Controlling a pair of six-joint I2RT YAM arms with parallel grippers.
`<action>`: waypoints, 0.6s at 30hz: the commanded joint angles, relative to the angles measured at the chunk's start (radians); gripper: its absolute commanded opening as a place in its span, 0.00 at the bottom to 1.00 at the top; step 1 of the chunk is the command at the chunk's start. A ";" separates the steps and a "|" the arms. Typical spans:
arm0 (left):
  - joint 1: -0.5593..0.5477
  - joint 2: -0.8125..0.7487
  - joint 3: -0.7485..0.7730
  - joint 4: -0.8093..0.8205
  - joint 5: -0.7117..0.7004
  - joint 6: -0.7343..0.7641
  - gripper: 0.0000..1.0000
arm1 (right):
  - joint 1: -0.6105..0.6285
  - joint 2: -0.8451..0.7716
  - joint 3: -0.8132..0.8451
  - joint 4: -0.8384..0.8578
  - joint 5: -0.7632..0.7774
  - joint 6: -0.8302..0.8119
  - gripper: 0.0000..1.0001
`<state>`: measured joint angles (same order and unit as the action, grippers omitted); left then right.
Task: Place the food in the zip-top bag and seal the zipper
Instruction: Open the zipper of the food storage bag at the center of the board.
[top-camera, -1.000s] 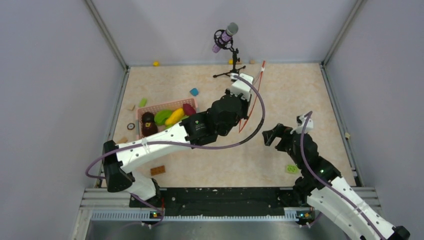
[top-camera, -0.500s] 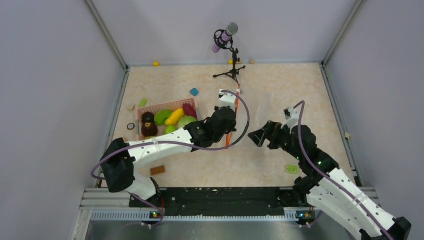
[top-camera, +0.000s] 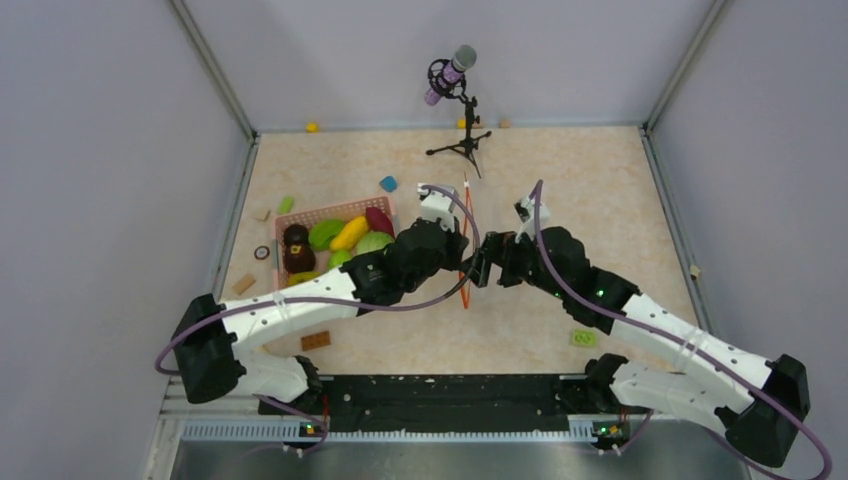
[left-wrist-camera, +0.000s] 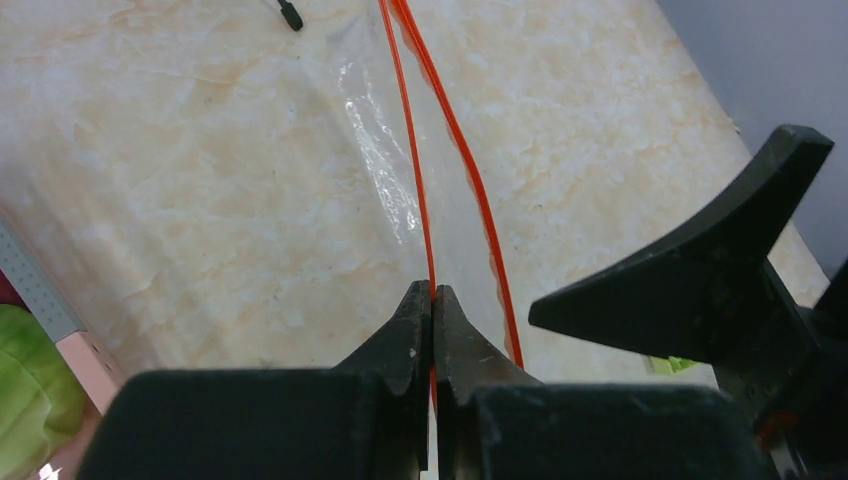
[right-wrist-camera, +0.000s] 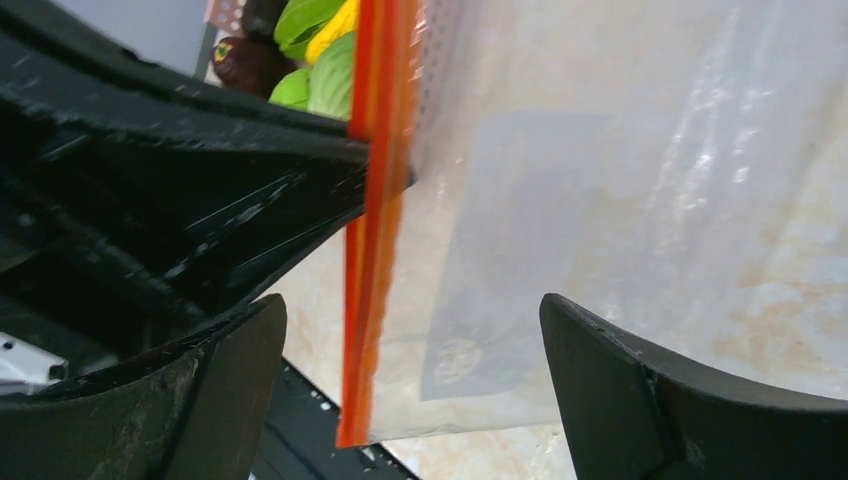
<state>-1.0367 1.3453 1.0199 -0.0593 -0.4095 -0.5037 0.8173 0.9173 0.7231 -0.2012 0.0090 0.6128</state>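
My right gripper should hold the other zipper strip (left-wrist-camera: 484, 205) open while my left gripper fetches food, because the bag's zipper strips (left-wrist-camera: 418, 180) hang close together and my left gripper is on one.
My left gripper (top-camera: 459, 260) is shut on the zipper (top-camera: 465, 235), the orange-red strip of the clear zip-top bag, which hangs edge-on mid-table. In the left wrist view the closed fingertips (left-wrist-camera: 432, 292) pinch one strip (left-wrist-camera: 420, 190) while the other strip bows apart to the right. My right gripper (top-camera: 482, 268) is open right beside it; in the right wrist view (right-wrist-camera: 408, 320) the bag (right-wrist-camera: 600, 180) and its strip (right-wrist-camera: 375, 250) hang between the spread fingers, untouched. The food (top-camera: 349, 233), dark brown, maroon, yellow and green pieces, lies in the pink basket (top-camera: 330, 212).
A microphone stand (top-camera: 455, 100) stands at the back. Small blue (top-camera: 388, 184), green (top-camera: 286, 204) and tan (top-camera: 316, 341) blocks lie around the basket. A green piece (top-camera: 583, 338) lies front right. Metal rails edge the table on both sides.
My left gripper has carried the bag leftward and nearer, turning it edge-on. My right gripper has swung left and now straddles the bag's strip.
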 joint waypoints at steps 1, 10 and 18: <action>0.005 -0.078 -0.033 0.097 0.074 -0.024 0.00 | 0.013 -0.012 0.068 0.018 0.138 -0.033 0.95; 0.006 -0.098 -0.058 0.127 0.128 -0.061 0.00 | 0.033 0.054 0.105 -0.033 0.288 -0.046 0.87; 0.005 -0.121 -0.102 0.103 0.089 -0.058 0.00 | 0.039 0.033 0.116 -0.140 0.566 -0.051 0.66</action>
<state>-1.0306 1.2667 0.9470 0.0078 -0.3038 -0.5526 0.8444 0.9821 0.7849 -0.2871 0.3771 0.5777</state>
